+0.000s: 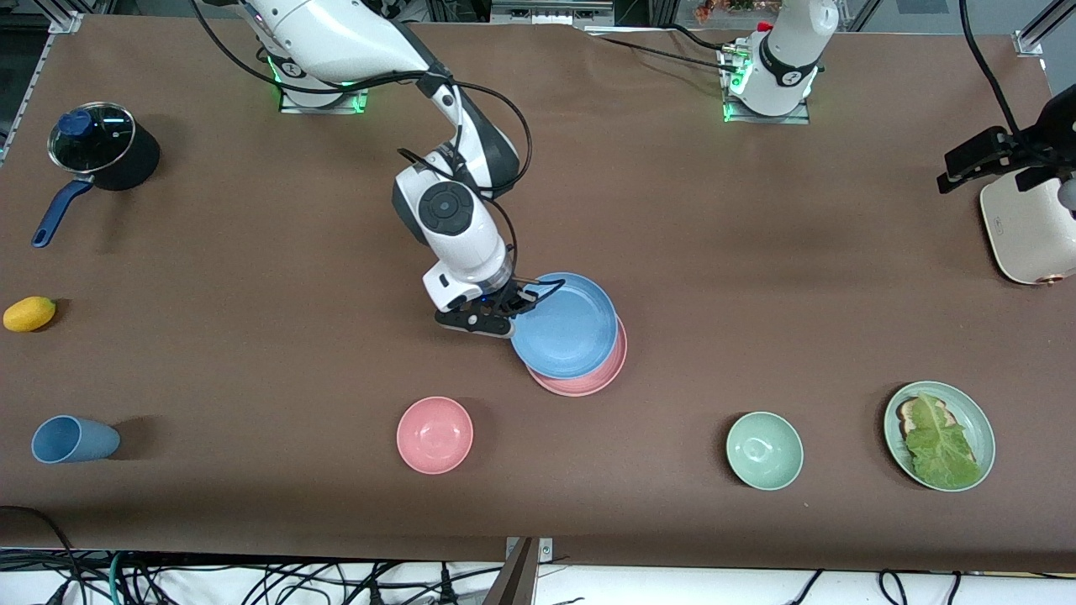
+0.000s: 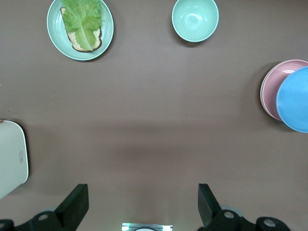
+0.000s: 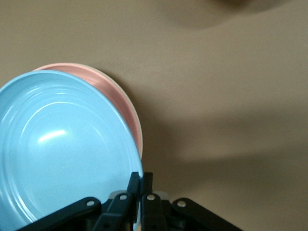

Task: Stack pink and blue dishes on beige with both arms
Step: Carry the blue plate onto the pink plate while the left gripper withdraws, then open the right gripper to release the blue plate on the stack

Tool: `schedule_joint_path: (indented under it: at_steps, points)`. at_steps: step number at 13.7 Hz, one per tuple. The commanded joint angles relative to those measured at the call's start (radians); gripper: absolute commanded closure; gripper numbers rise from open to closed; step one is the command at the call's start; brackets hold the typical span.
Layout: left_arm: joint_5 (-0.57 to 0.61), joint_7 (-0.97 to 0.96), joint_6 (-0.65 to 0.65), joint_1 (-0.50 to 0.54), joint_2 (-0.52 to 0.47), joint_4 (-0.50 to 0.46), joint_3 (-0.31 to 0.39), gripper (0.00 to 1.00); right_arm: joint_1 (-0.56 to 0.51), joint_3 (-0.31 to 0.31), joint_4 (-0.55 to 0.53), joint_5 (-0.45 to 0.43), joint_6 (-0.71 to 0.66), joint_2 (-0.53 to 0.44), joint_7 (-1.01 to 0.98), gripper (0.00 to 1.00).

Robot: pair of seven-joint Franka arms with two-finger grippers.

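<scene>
I should use my right gripper to go on centring the light blue plate (image 1: 566, 327), which hangs face up over the pale pink plate (image 1: 589, 384), until their rims line up, and then let go.
My right gripper (image 1: 514, 319) (image 3: 141, 179) is shut on the rim of the light blue plate (image 1: 565, 326) (image 3: 62, 149) at mid-table. The blue plate overlaps the pale pink plate (image 1: 590, 382) (image 3: 115, 91), shifted toward the robots; whether they touch I cannot tell. Under the pink plate only a thin cream rim of the beige plate (image 3: 136, 120) (image 2: 263, 94) shows. My left gripper (image 2: 142, 202) hangs open and high over its own base, holding nothing. It is at the edge of the front view, and the stack (image 2: 284, 91) lies far from it.
Near the front edge stand a blue cup (image 1: 74, 439), a pink bowl (image 1: 435, 434), a green bowl (image 1: 764, 450) and a green plate with bread and lettuce (image 1: 975, 412). A lemon (image 1: 29, 313) and lidded pot (image 1: 102, 151) sit at the right arm's end, a cream toaster (image 1: 1030, 223) at the left arm's.
</scene>
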Motion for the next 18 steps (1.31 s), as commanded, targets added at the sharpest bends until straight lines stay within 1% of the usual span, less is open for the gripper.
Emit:
schedule_joint_path:
  at_steps: [1, 4, 5, 8, 11, 12, 14, 16, 18]
  points:
    - [-0.026, -0.009, -0.018, 0.000, 0.003, 0.007, -0.011, 0.00, 0.030, -0.014, 0.036, 0.011, 0.023, 0.031, 0.039, 1.00]
    - [-0.030, 0.000, -0.018, 0.002, 0.021, 0.009, -0.011, 0.00, 0.033, -0.016, 0.037, 0.007, 0.064, 0.061, 0.042, 1.00]
    - [-0.032, 0.000, -0.018, 0.002, 0.027, 0.010, -0.011, 0.00, 0.033, -0.016, 0.053, 0.007, 0.073, 0.074, 0.042, 1.00]
    - [-0.032, -0.009, -0.016, 0.000, 0.035, 0.012, -0.009, 0.00, 0.035, -0.016, 0.097, 0.005, 0.075, 0.113, 0.054, 1.00]
    - [-0.030, -0.010, -0.013, 0.005, 0.044, 0.012, -0.008, 0.00, 0.033, -0.016, 0.102, -0.012, 0.075, 0.117, 0.054, 1.00]
    - [-0.032, -0.009, -0.013, 0.006, 0.047, 0.012, -0.008, 0.00, 0.033, -0.017, 0.102, -0.016, 0.075, 0.117, 0.054, 0.88]
    - [-0.030, -0.010, -0.013, 0.002, 0.047, 0.012, -0.008, 0.00, 0.032, -0.019, 0.102, -0.018, 0.070, 0.114, 0.050, 0.72]
    - [-0.032, -0.007, -0.010, 0.006, 0.049, 0.013, -0.006, 0.00, 0.029, -0.025, 0.102, -0.019, 0.064, 0.105, 0.045, 0.53]
    - [-0.032, -0.007, -0.012, 0.005, 0.049, 0.013, -0.008, 0.00, 0.027, -0.034, 0.103, -0.030, 0.002, 0.087, 0.036, 0.43]
